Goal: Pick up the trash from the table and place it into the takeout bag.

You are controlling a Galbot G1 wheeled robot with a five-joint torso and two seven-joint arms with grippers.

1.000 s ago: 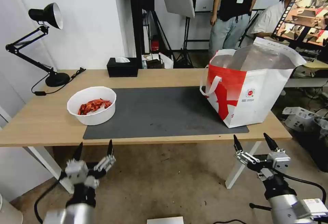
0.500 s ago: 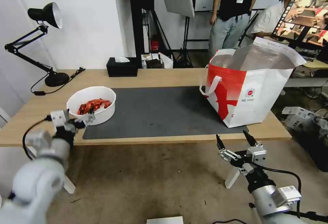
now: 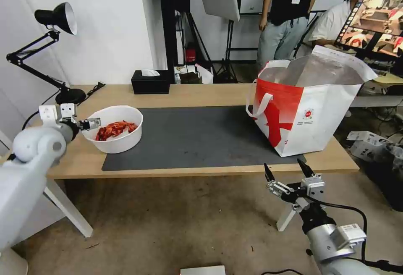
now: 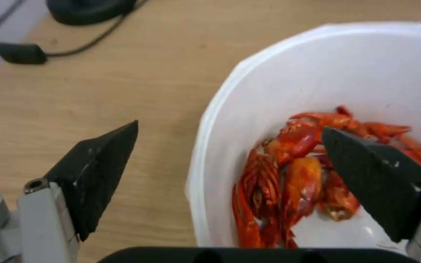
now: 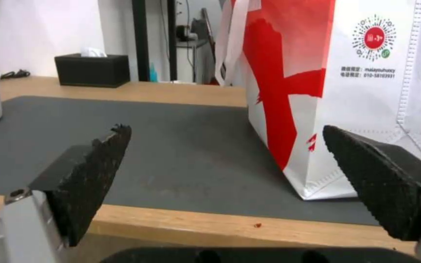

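The red shells [image 3: 116, 129] lie well below the top of the bowl's high side [image 3: 115, 113], so they should come along inside when I pick up the white bowl by its rim and carry it.
The trash in view is a white bowl [image 3: 112, 129] of red shells [image 4: 293, 171], standing on the left end of the light-wood table [image 3: 189, 94], at the edge of the dark grey mat [image 3: 197, 136]. My left gripper [image 3: 93, 123] is open at the bowl's left rim. In the left wrist view this gripper [image 4: 230, 128] straddles the rim, one finger [image 4: 98, 171] over the wood, the other over the shells. The red-and-white takeout bag [image 3: 310, 107] stands open on the table's right end. My right gripper [image 3: 282, 163] hangs open in front of the table's front edge, near the bag [image 5: 318, 73].
A black tissue box [image 3: 150, 82] sits at the table's back edge. A black desk lamp [image 3: 54, 19] and its cable occupy the back left corner. People stand behind the table beside a monitor [image 3: 373, 19]. Clutter lies on the floor at the right.
My left arm has moved forward from in front of the table's front edge and swung left, reaching the bowl's left rim. My right gripper has shifted left and slightly up, still open.
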